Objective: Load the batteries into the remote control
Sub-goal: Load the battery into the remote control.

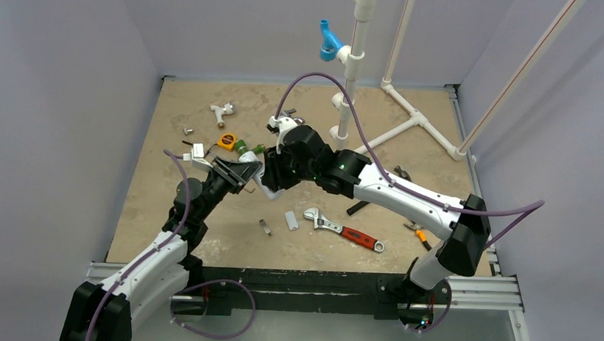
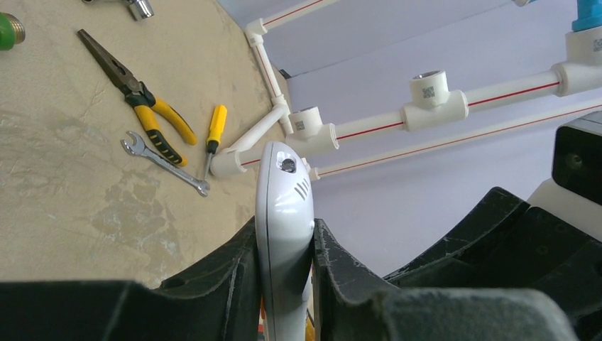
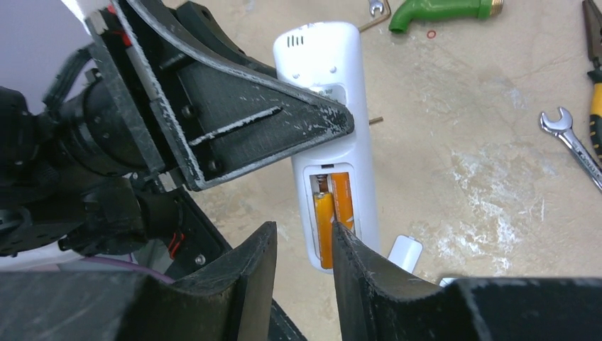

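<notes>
I should back my right gripper off, turn it and come at the battery's opposite end (image 3: 326,261), because the orange battery (image 3: 324,206) by the spring sits crooked in the bay.
The white remote control (image 3: 326,92) is held above the table, back side facing the right wrist camera, its battery bay uncovered. Two orange batteries (image 3: 324,227) (image 3: 343,199) lie side by side in the bay. My left gripper (image 2: 284,227) is shut on the remote (image 2: 284,192) across its middle; one of its fingers (image 3: 248,128) crosses the remote in the right wrist view. My right gripper (image 3: 304,229) is open and empty, its right fingertip over the batteries at the bay's lower end. In the top view both grippers (image 1: 234,172) (image 1: 272,173) meet at table centre.
The loose white cover piece (image 1: 291,220) (image 3: 406,252) lies on the table beside a small flat metal stick (image 1: 264,227) and a red-handled wrench (image 1: 346,230). Pliers (image 2: 142,99), a spanner (image 2: 163,160) and a screwdriver (image 2: 214,131) lie nearby. A PVC pipe frame (image 1: 407,117) stands at the back.
</notes>
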Robot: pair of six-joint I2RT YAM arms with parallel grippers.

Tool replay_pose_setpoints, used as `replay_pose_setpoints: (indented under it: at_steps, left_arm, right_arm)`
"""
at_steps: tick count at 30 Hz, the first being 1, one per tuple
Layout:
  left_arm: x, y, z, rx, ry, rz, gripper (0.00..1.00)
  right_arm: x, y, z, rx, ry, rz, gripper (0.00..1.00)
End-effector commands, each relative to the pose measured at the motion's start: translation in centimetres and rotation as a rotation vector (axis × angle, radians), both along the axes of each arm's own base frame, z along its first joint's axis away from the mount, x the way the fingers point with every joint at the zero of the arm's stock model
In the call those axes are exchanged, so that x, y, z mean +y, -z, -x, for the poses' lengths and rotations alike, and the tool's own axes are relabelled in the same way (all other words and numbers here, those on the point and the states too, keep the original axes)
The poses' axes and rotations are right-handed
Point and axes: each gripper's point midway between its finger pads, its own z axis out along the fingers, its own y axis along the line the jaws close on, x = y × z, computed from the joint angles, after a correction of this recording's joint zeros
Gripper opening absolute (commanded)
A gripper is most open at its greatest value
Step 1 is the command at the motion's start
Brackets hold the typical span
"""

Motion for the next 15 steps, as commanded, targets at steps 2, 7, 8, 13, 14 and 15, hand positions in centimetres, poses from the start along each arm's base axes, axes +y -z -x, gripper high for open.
replay_pose_setpoints:
  at_steps: [2, 7, 8, 13, 14, 15]
  left_arm:
    - [-0.5, -3.3, 0.0, -0.086, 0.023, 0.041, 0.00]
    - [-0.7, -3.3, 0.2, -0.085, 0.038, 0.041, 0.00]
    - [-0.7, -3.4, 0.2, -0.085, 0.043, 0.043, 0.00]
    - [-1.4, -3.9, 0.7, -0.093, 0.090, 0.054, 0.00]
    - [-1.5, -3.9, 0.8, -0.092, 0.100, 0.054, 0.00]
    - [-1.7, -4.0, 1.0, -0.090, 0.116, 0.054, 0.00]
  right_arm:
    - [0.0, -2.9, -0.4, -0.074, 0.005, -0.074, 0.34]
    - [-1.2, -4.3, -0.6, -0.178, -0.010, -0.087, 0.34]
    - [-1.4, -4.5, -0.6, -0.205, -0.023, -0.086, 0.34]
    - [-3.3, -5.3, -0.7, -0.353, -0.061, -0.057, 0.26]
    - [-3.6, -5.3, -0.8, -0.382, -0.072, -0.047, 0.24]
    - [-3.9, -5.2, -0.8, -0.407, -0.088, -0.032, 0.21]
